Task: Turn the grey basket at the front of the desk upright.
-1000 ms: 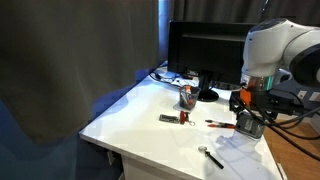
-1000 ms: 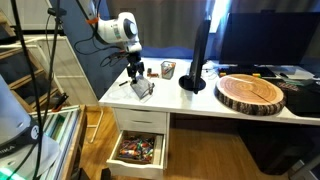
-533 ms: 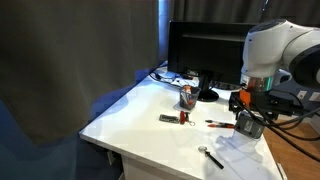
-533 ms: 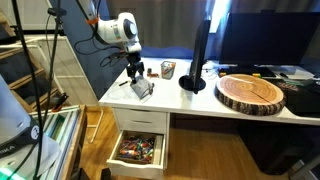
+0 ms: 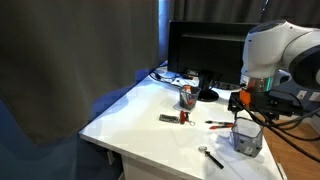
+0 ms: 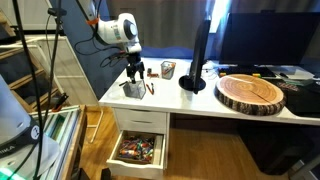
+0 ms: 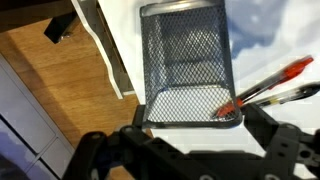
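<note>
Next, my gripper backs away, tilts, and comes in low at the basket's near rim (image 7: 192, 124), because it points steeply down and the grey basket's width (image 7: 188, 62) almost fills its fingers.
The grey basket (image 5: 247, 138) stands on the desk (image 5: 150, 125) near its front edge, and its open top seems to face up. It also shows in the other exterior view (image 6: 133, 90). In the wrist view the mesh basket (image 7: 188, 60) lies just beyond my fingers. My gripper (image 5: 247, 108) hangs right above it, also seen in an exterior view (image 6: 136, 72). The jaws (image 7: 200, 128) are spread wide on either side of the basket's near rim and do not squeeze it.
A red pen and a black pen lie beside the basket, also seen in an exterior view (image 5: 220, 124). A dark grey cup of pens (image 5: 186, 96), a monitor (image 5: 205, 55) and a metal tool (image 5: 210, 155) are on the desk. A wooden slab (image 6: 250, 92) lies farther along. A drawer (image 6: 138, 150) is open below.
The basket was held tilted at the gripper. Now it sits lower on the desk, free of the jaws. The arm has hardly moved.
</note>
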